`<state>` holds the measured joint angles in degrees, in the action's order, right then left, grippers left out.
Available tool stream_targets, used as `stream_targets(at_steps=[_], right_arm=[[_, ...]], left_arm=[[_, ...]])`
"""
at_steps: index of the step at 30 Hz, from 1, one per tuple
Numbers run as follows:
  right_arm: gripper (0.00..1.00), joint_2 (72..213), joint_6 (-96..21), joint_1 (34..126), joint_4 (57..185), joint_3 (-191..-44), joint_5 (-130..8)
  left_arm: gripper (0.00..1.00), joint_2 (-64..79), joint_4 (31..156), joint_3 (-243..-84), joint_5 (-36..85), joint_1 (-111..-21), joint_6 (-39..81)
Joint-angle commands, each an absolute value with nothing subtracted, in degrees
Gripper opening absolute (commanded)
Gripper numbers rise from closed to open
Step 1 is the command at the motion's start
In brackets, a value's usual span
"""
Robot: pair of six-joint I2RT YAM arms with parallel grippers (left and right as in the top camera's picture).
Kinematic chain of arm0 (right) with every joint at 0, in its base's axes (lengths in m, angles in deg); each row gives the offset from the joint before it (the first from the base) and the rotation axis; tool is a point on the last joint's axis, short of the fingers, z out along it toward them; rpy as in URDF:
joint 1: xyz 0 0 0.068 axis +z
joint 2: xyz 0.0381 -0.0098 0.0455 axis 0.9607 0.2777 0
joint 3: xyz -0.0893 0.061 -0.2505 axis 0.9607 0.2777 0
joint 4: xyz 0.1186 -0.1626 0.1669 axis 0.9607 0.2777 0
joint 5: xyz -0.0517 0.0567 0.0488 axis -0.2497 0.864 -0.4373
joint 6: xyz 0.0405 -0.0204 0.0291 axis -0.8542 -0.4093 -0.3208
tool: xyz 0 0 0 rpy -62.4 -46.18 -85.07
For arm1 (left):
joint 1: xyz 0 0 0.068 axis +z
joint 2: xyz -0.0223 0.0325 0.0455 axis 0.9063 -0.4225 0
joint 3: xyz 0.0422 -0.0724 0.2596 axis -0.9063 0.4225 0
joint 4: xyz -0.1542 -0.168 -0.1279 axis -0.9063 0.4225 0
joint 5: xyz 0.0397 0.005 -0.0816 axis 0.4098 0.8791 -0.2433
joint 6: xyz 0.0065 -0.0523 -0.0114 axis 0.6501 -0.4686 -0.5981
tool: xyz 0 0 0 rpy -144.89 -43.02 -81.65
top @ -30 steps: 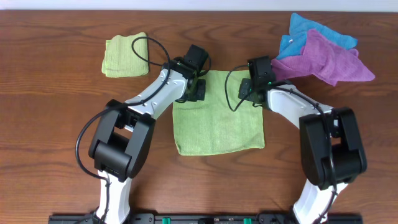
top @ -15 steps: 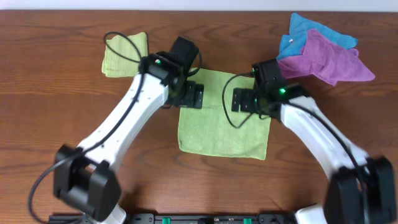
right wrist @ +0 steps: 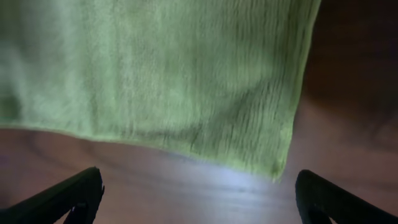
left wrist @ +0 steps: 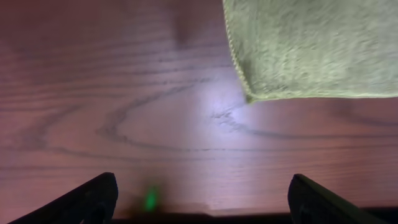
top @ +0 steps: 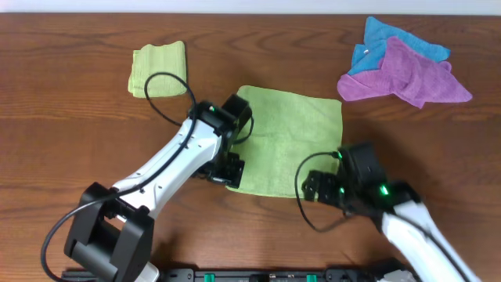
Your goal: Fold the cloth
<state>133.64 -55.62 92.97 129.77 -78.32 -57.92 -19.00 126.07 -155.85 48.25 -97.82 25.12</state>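
Observation:
My left gripper's open fingers are around only wood (left wrist: pixel 200 190), short of the cloth's front corner. I should move my left gripper forward over that corner (left wrist: pixel 250 98) before I close it.
The light yellow-green cloth (top: pixel 290 137) lies flat in the middle of the table, a single sheet. My left gripper (top: pixel 228 169) hovers at its front left corner, open. In the left wrist view that cloth corner (left wrist: pixel 311 50) fills the upper right, and only bare wood lies between the wide-apart fingers (left wrist: pixel 87 202) of my left gripper (left wrist: pixel 199 205). My right gripper (top: pixel 318 186) sits just in front of the front right corner, open. The right wrist view shows the cloth's front edge (right wrist: pixel 155 68) just ahead of my right gripper (right wrist: pixel 199 199), which holds nothing.
A small folded green cloth (top: pixel 159 69) lies at the back left. A purple cloth (top: pixel 407 74) is piled on a blue cloth (top: pixel 383 37) at the back right. The wooden table (top: pixel 63 141) is bare to the left.
Both grippers were shut at the cloth's far corners, then opened and let go. Both arms have drawn back to the cloth's front corners. The cloth now sits slightly further right.

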Motion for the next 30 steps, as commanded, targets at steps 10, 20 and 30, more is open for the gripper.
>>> stream_targets(at_steps=[10,20,30], right_arm=[[0.98,118.41,-68.63,93.41,125.99,-64.04,-56.30],[0.66,118.56,-71.16,93.41,124.77,-63.89,-66.14],[0.61,122.54,-75.43,93.41,116.83,-62.80,-69.75]], left_arm=[[0.90,-16.33,111.45,-147.61,47.46,-97.80,24.90],[0.91,-16.42,104.04,-147.55,47.79,-97.80,23.48],[0.95,-16.42,101.50,-147.55,49.17,-97.69,23.51]])
